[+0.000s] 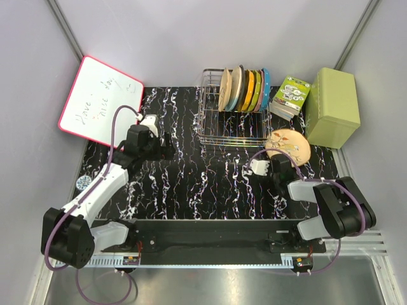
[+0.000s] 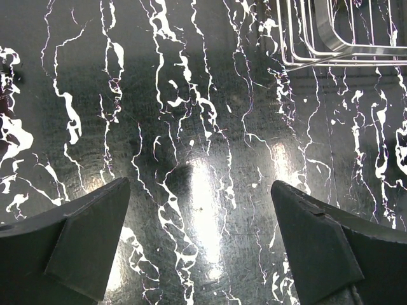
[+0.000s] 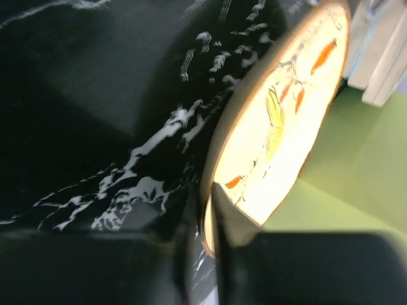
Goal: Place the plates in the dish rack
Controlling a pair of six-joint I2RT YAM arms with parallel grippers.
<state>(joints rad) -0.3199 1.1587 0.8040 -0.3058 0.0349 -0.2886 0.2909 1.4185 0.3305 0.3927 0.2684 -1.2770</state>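
The plate [image 3: 276,127] slants from my right gripper's fingers, so I should lay it in front of the dish rack [image 1: 227,188] and steady it with my left gripper before regripping.
The silver wire dish rack [image 1: 216,130] stands at the back centre and holds several plates upright in its back slots: a peach-tan one [image 1: 224,89] at the left, a cream and light-blue one [image 1: 236,88], small bright ones, and a teal-blue one [image 1: 265,89] at the right. Another peach-tan plate with leaf sprigs [image 1: 289,145] is right of the rack. My right gripper [image 1: 278,162] is shut on its near rim; the wrist view shows the plate [image 3: 280,127] tilted, pinched at my right gripper [image 3: 213,213]. My left gripper [image 1: 166,147] is open and empty over the table [image 2: 198,190], left of the rack's corner [image 2: 331,44].
An olive-green box [image 1: 332,107] stands at the back right, close behind the held plate, and shows in the right wrist view [image 3: 356,184]. A green-and-white packet [image 1: 290,96] leans between the box and the rack. A pink-framed whiteboard [image 1: 98,101] leans at the back left.
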